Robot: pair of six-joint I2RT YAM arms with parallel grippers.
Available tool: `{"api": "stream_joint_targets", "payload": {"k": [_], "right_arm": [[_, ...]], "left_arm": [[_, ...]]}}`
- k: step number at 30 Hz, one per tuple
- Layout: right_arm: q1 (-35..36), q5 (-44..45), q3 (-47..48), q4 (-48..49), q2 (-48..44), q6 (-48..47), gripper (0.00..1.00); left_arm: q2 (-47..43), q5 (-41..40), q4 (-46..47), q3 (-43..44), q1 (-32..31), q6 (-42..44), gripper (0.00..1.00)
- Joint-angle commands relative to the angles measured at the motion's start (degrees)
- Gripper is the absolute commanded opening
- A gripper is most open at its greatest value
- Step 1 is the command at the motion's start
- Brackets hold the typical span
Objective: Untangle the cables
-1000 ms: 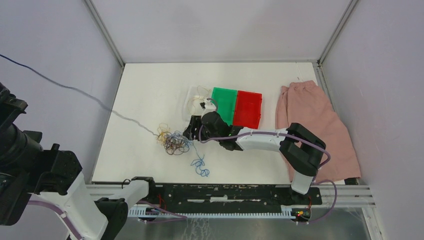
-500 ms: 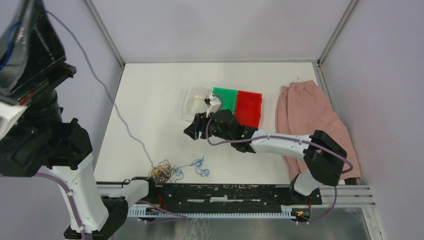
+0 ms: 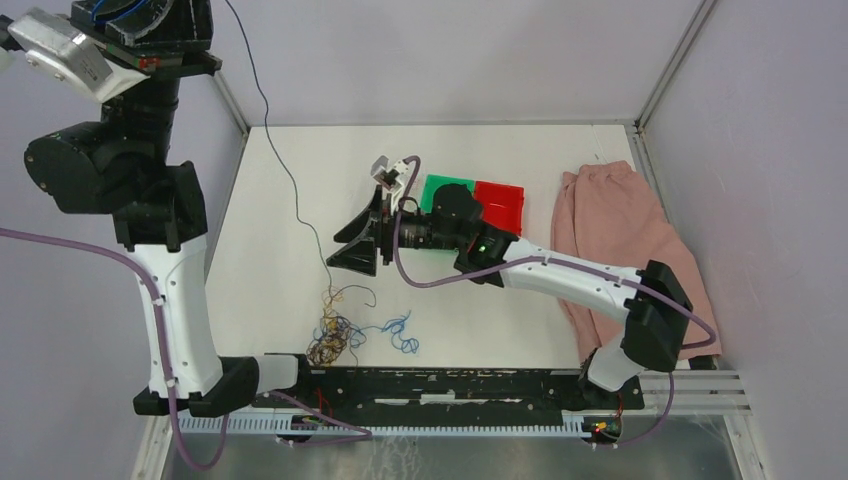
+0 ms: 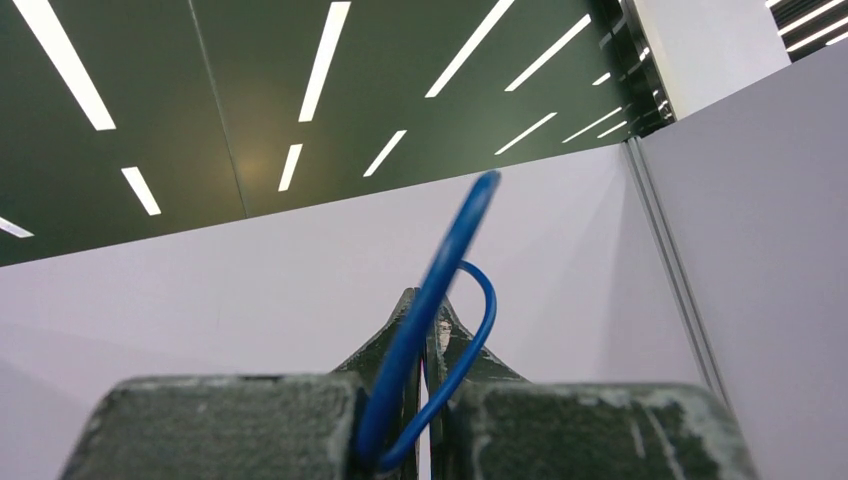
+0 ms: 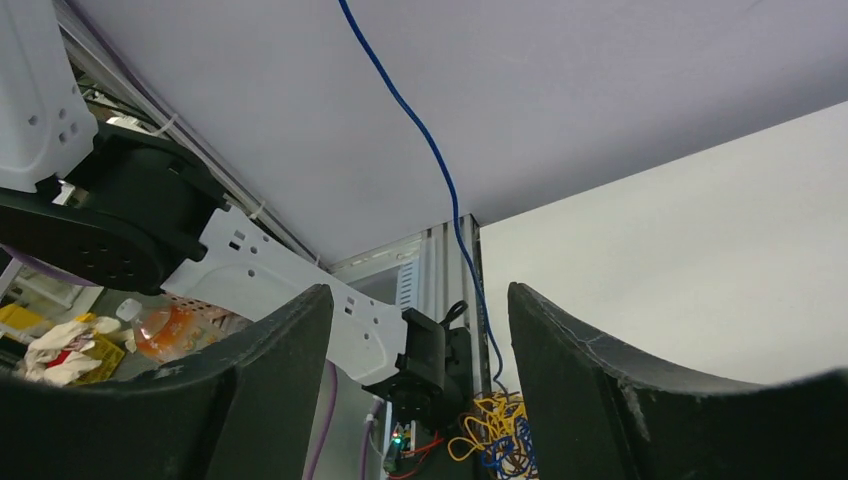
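Note:
My right gripper should grab the cable [image 3: 328, 268] just above the tangle [image 3: 330, 296] before my left gripper comes down, because my left gripper is high and the blue cable is caught in the tangle.
The cables lie as a tangle [image 3: 334, 337] of blue, brown and yellow strands near the table's front edge, with a loose blue curl [image 3: 400, 331] to their right. One thin blue cable [image 3: 283, 170] runs slack, with bends, from the tangle up past the frame's top. My left gripper [image 4: 428, 305] is shut on that blue cable [image 4: 447, 258], held high on the raised left arm [image 3: 112, 165]. My right gripper [image 3: 347, 250] hovers open above the table, empty. In its wrist view the gripper [image 5: 418, 295] frames the tangle [image 5: 497, 440] and the slack cable [image 5: 421, 135].
A green bin [image 3: 449, 192] and a red bin [image 3: 503, 205] sit behind the right wrist. A pink cloth [image 3: 625, 240] lies at the right side. The black front rail [image 3: 450, 385] runs just below the tangle. Grey walls enclose the white table [image 3: 290, 220].
The left arm swung sideways, leaving the blue cable slacker, and the tangle moved toward the front edge. The right gripper let go, rose off the table and opened wider.

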Motion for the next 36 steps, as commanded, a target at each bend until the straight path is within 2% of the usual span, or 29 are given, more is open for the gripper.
{"api": "stream_joint_targets", "payload": {"k": [1,7,10,15,19,24,27,32,36], "right_arm": [[0.8,-4.9,5.1,0.0,4.8,-1.0,0.71],[1.7,4.4,10.4,-10.3,10.0,-7.2,0.66],[1.7,5.4,11.5,-9.6,11.3,-7.0,0.64],[1.7,5.0,15.0,-9.6,11.7,-6.2,0.51],[1.7,4.4,13.8,-9.2,9.3,-5.5,0.54],[1.8,6.1,12.4,-7.2,8.5,-4.9,0.57],[2.3,4.6,13.8,-7.9,9.6,-4.7,0.62],[2.2,13.7,9.1,-12.9,5.1,-7.7,0.67],[1.7,14.6,6.4,-11.8,1.9,-8.8,0.73]], "left_arm": [[1.0,0.4,-0.2,5.1,0.1,0.4,0.03],[4.8,0.6,-1.9,11.8,0.2,-1.6,0.04],[6.6,0.6,-2.5,16.3,0.1,-1.7,0.04],[7.4,0.8,-4.2,18.0,0.1,-1.8,0.04],[7.2,1.2,-4.2,15.9,0.1,-0.8,0.04],[12.1,0.4,-4.7,23.7,0.1,-1.2,0.04],[13.5,1.5,-4.7,24.4,0.2,0.5,0.04],[15.8,1.6,-2.6,24.5,0.0,4.1,0.05],[19.0,1.2,-1.1,26.9,-1.1,6.5,0.05]]}}
